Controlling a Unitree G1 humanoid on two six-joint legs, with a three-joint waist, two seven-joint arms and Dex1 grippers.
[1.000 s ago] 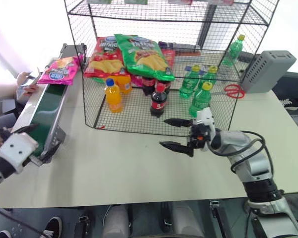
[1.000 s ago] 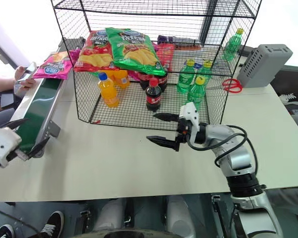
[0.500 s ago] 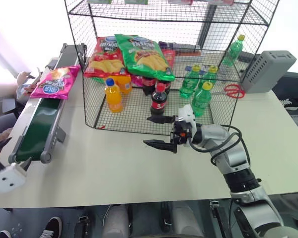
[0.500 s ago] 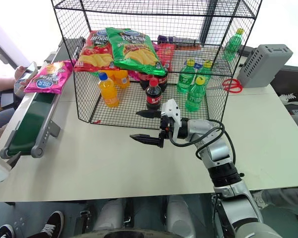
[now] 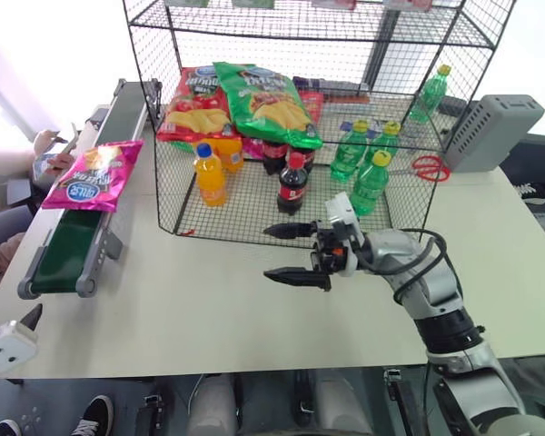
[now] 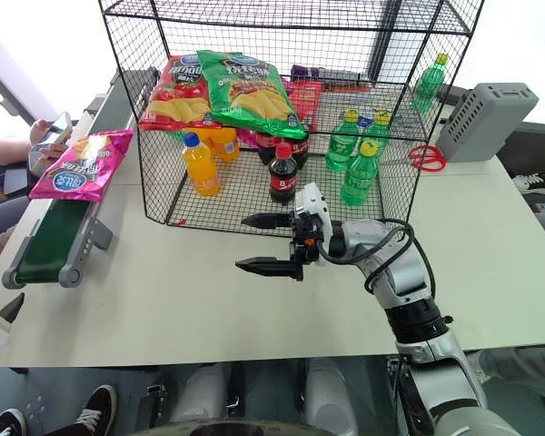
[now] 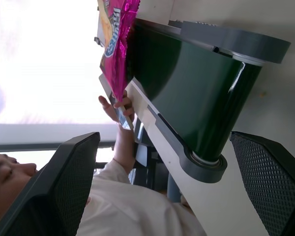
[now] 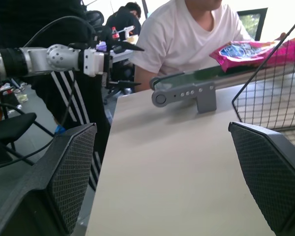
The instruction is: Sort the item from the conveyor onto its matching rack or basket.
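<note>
The crisp bag point(image 5: 95, 175) sticks out past the belt's edge and sags only a little, so I expect it to stay stretched out when I carry it by its end.
The item, a magenta-pink crisp bag point(image 5: 93, 174) with a blue logo, lies on the conveyor point(image 5: 68, 250), a dark green belt along the table's left edge. To its right stands the black wire rack point(image 5: 177, 127). My left gripper point(image 5: 14, 334) hangs open off the table's near left corner, short of the belt's near roller point(image 7: 206, 162); its wrist view looks up the belt to the bag point(image 7: 115, 39). In front of the rack, above the table's middle, my right gripper point(image 5: 266, 252) is open and empty, pointing left toward the conveyor.
The rack's lower tier holds orange bottles, cola bottles and green bottles point(image 5: 370, 182), and the shelf above them holds a red bag point(image 5: 193, 109) and a green bag point(image 5: 265, 98). A grey box point(image 5: 493, 130) and red scissors point(image 5: 427, 167) lie at the right. A person's hand point(image 5: 47, 145) is beside the belt.
The pink bag has ridden down the belt toward its near end. My left gripper drew back and left to the table's corner. My right gripper shifted a little left, still open.
</note>
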